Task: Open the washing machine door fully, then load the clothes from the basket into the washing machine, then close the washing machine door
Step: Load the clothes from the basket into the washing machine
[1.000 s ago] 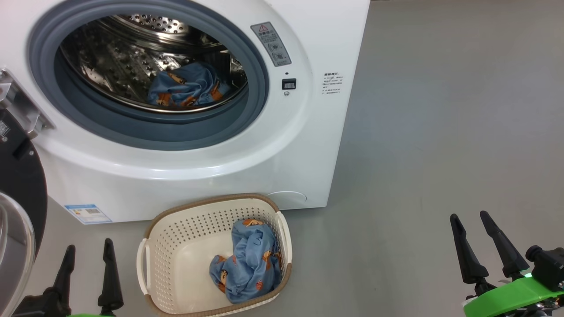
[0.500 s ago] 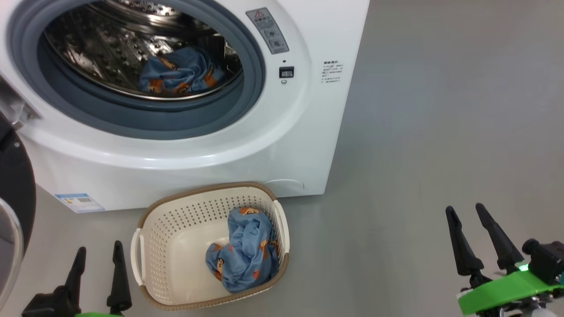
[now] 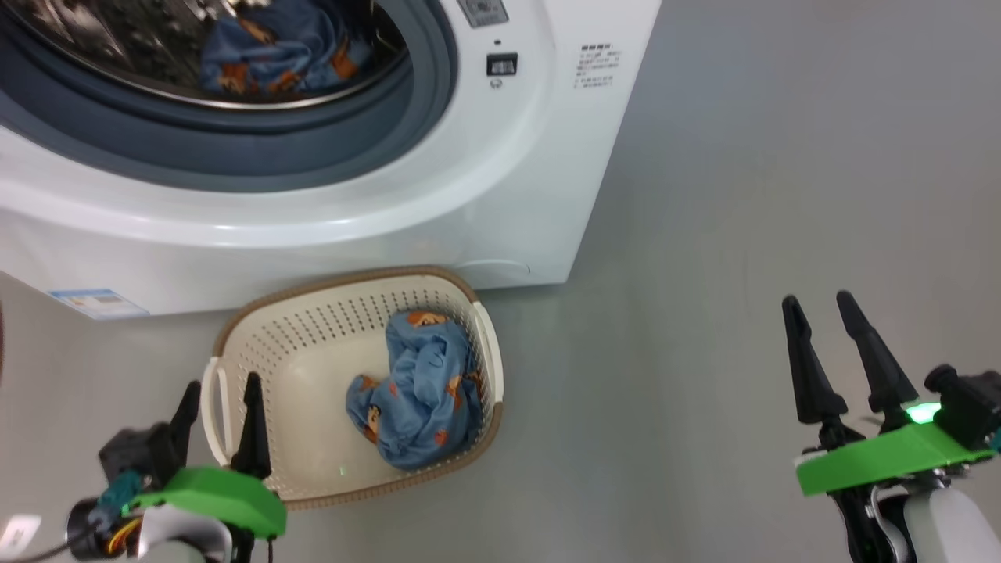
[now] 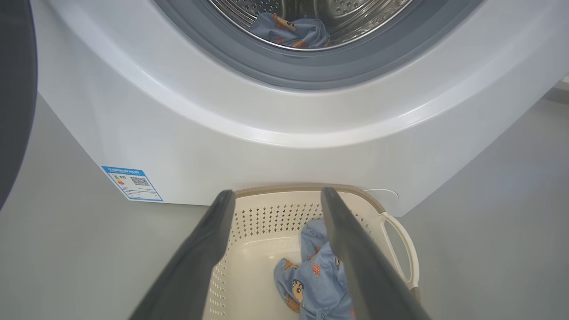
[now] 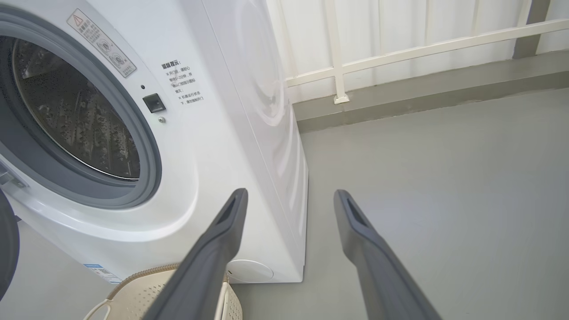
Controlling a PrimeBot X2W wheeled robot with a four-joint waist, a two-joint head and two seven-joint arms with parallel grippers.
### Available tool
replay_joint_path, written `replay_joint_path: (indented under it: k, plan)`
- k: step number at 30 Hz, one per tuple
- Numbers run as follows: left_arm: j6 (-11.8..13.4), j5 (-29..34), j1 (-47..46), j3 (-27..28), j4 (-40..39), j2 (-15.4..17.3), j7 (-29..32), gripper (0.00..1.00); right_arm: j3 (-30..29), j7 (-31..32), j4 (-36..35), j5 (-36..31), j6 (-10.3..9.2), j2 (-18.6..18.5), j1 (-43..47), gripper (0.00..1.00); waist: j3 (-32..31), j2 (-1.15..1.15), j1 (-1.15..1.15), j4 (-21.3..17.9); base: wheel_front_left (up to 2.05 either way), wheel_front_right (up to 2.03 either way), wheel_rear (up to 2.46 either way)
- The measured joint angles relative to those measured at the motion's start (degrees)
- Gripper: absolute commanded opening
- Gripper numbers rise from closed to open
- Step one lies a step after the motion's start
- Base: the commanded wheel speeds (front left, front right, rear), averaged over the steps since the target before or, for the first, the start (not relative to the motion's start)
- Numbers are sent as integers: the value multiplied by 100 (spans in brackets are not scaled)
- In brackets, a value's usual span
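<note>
The blue printed garment (image 3: 424, 417) is bunched up in a compact heap (image 3: 427, 371), so I expect it to come up all together and leave the basket empty when I lift it.
The washing machine (image 3: 407, 195) stands open, with one of the clothes (image 3: 266, 43) lying in its steel drum. The basket (image 3: 313, 328) sits on the floor in front of it and holds another blue printed garment (image 3: 418, 391) at its right side. My left gripper (image 3: 221, 385) is open and empty at the basket's near-left rim. In the left wrist view its fingers (image 4: 209, 249) frame the basket (image 4: 275, 218) and the garment (image 4: 311, 275). The washing machine door (image 4: 15, 89) shows as a dark edge at the left. My right gripper (image 3: 817, 299) is open and empty, far right of the basket.
Bare grey floor (image 3: 743, 156) spreads to the right of the machine. A blue label (image 4: 132, 183) marks the machine's lower left corner. Behind the machine run a white wall and railing (image 5: 400, 53) with a grey kerb.
The camera has tilted down, so the machine has slid up the picture. My left gripper has come closer to the basket's near-left rim. Both grippers stay open.
</note>
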Motion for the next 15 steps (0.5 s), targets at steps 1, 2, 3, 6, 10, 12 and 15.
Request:
replay_joint_path:
  k: [1, 2, 3, 6, 10, 12, 15]
  plan:
    - [-2, 29, -143, -32, 180, 2, 0, 100, 1, 0, -10, 0, 0, 20, -64, 100, 73, 0, 0, -11, 0, 0, 0]
    - [-3, 45, -286, -54, 355, 3, 0, 100, 2, 0, -13, -1, 0, 49, -136, 100, 148, 0, 0, -24, 0, 0, 0]
    - [-3, 45, -438, -94, 531, 13, 0, 100, 5, 0, -19, -1, 0, 82, -203, 100, 227, 0, 0, -39, 0, 0, 0]
    - [-3, 48, -867, -307, 979, 78, 0, 100, 20, 0, -22, -2, 0, 179, -399, 100, 466, 0, 0, -96, 0, 0, 0]
    - [-3, -18, -1414, -775, 1583, 247, 0, 100, 94, 0, -22, -2, 0, 319, -654, 100, 861, 0, 0, -238, 0, 0, 0]
    - [-3, -122, -1584, -973, 1780, 327, 0, 100, 136, 0, -25, -2, 0, 367, -733, 100, 1013, 0, 0, -307, 0, 0, 0]
    - [-3, -270, -1883, -1283, 2109, 450, 0, 100, 149, 0, -38, -2, 0, 413, -870, 100, 1252, 0, 0, -413, 0, 0, 0]
